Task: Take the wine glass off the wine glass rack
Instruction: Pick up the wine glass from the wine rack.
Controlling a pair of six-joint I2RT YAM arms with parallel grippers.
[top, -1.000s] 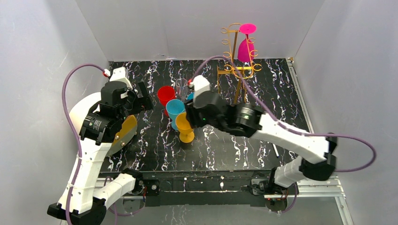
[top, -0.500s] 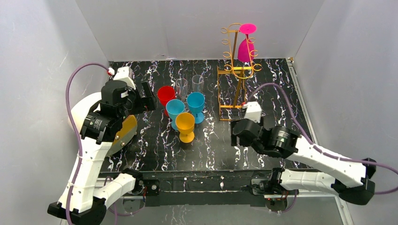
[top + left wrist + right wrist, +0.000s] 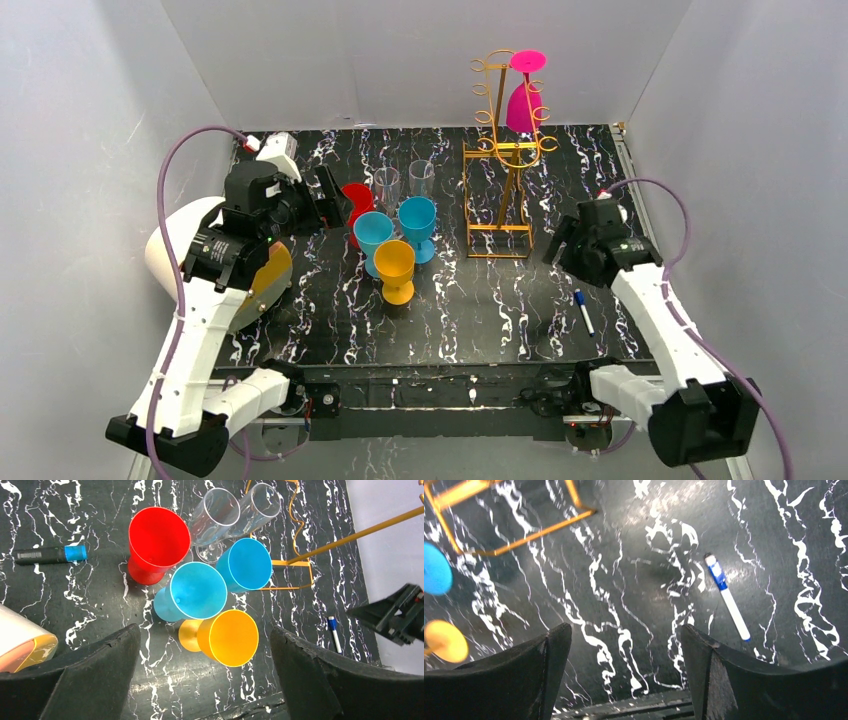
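Observation:
I should go up next until my fingers straddle the foot's rim (image 3: 543, 63), because the pink wine glass's foot (image 3: 527, 61) sticks out above the hooks with open space toward my right gripper.
A pink wine glass (image 3: 521, 106) hangs upside down from the top hooks of the gold wire wine glass rack (image 3: 497, 196) at the back of the table. My right gripper (image 3: 558, 241) is open and empty, low and to the right of the rack's base (image 3: 519, 536), over bare tabletop (image 3: 626, 665). My left gripper (image 3: 331, 203) is open and empty beside a red cup (image 3: 356, 198). From the left wrist it looks down between its fingers (image 3: 205, 675) on the cluster of cups. Neither gripper touches the pink glass.
Red (image 3: 157, 540), light blue (image 3: 197, 591), blue (image 3: 248, 564) and orange (image 3: 232, 637) cups and two clear glasses (image 3: 220, 512) stand left of the rack. A blue-capped pen (image 3: 583, 311) lies at the right, a marker (image 3: 50, 555) at the left. A white-and-yellow object (image 3: 256, 287) sits under the left arm.
My right arm has swung away from the cup cluster to the right side of the table, its jaws widening. My left gripper has moved slightly towards the cups.

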